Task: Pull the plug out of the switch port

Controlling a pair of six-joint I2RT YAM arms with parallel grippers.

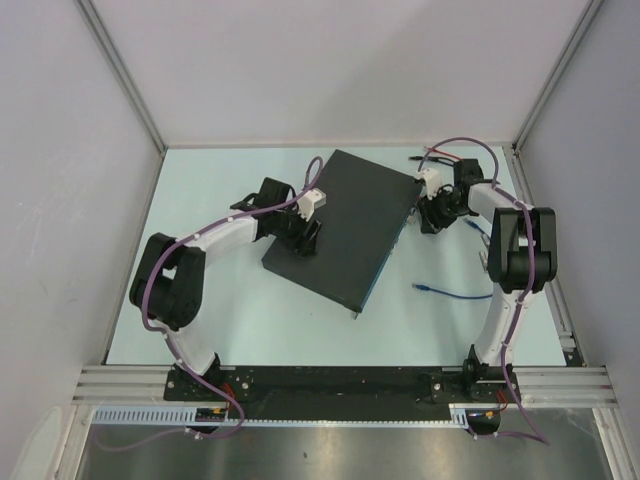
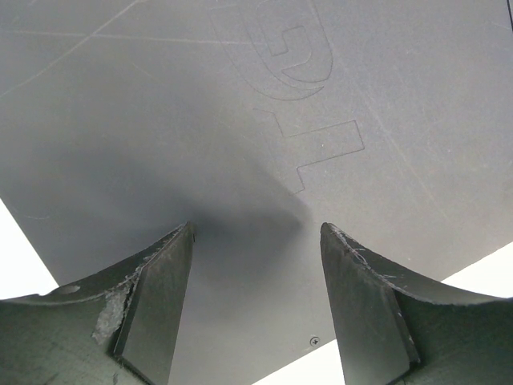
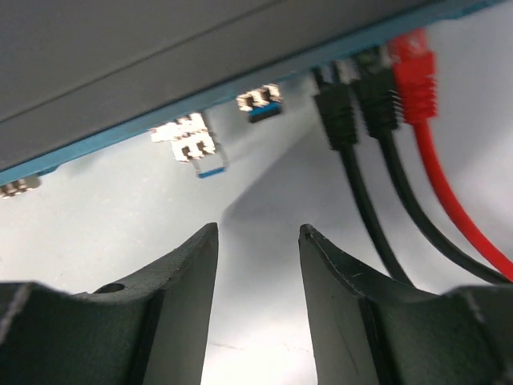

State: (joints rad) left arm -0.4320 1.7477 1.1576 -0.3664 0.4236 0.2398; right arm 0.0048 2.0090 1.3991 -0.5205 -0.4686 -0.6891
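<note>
The plug's blue loop [image 3: 212, 171] faces the robot's open fingers and is clear of the black cables, so the robot's right gripper should keep going toward the loop and close there.
The switch [image 1: 345, 225] is a large flat dark-grey box lying at an angle mid-table, its bluish long edge facing right. My left gripper [image 1: 305, 235] is open over the switch's top near its left corner; the left wrist view shows the fingers [image 2: 160, 297] spread above the grey lid [image 2: 240, 120]. My right gripper [image 1: 428, 217] is open and empty beside the bluish edge [image 3: 120, 136]. In the right wrist view, two black plugs [image 3: 337, 112] and a red plug [image 3: 413, 72] sit in ports, up and right of my gripper [image 3: 258, 233]. Two small metal modules with blue latches [image 3: 188, 140] sit further left.
A loose blue cable [image 1: 450, 292] lies on the pale table [image 1: 250, 320] right of the switch's near corner. Grey walls close in the back and both sides. The red cable [image 3: 457, 224] and black cables [image 3: 377, 233] run down past my right finger.
</note>
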